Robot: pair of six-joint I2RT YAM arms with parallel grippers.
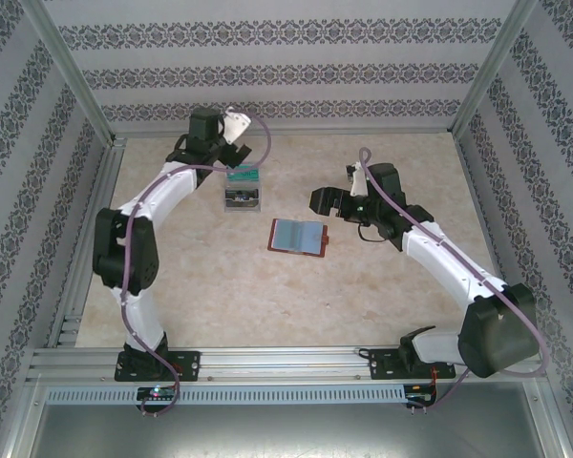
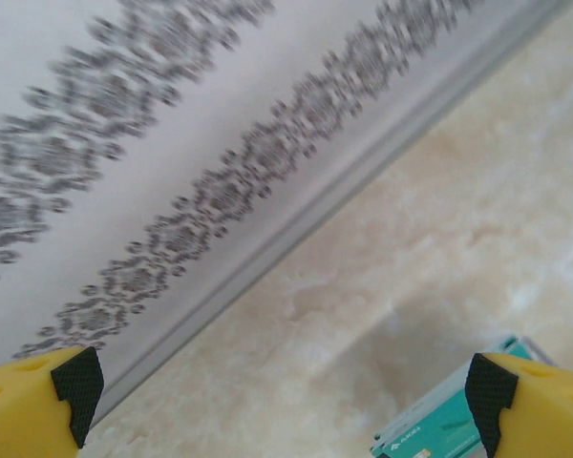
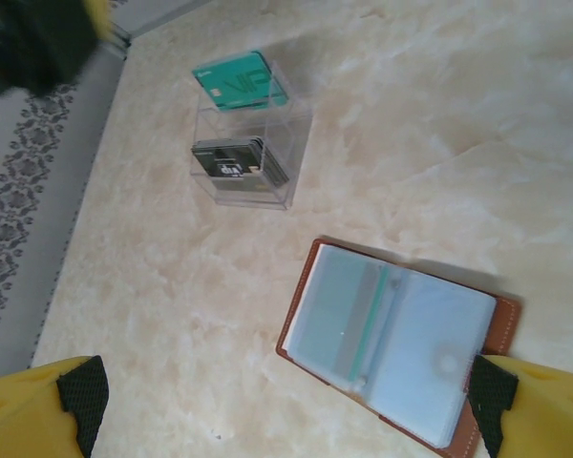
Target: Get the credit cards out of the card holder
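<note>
My right gripper keeps moving toward that edge (image 1: 315, 256) until its fingers close on it, as the card holder (image 1: 298, 237) lies open with its near edge free.
The brown card holder (image 1: 297, 236) lies open and flat mid-table, its grey-blue pockets up. In the right wrist view the card holder (image 3: 392, 348) shows a teal card edge (image 3: 371, 320) along its fold. My right gripper (image 3: 286, 405) hovers open above the table just right of and behind it, the right fingertip (image 3: 492, 405) over its corner in the right wrist view. My left gripper (image 1: 231, 157) is open at the back, over a teal credit card (image 1: 243, 176). Nothing sits between the left gripper's (image 2: 285, 401) fingers; the teal card (image 2: 439, 429) is by its right finger.
A clear box (image 3: 253, 157) stands behind and to the left of the holder, with dark cards (image 3: 237, 160) inside and the teal card (image 3: 241, 81) on top. The patterned back wall (image 2: 124, 143) and its metal rail are close to the left gripper. Walls enclose the table on three sides.
</note>
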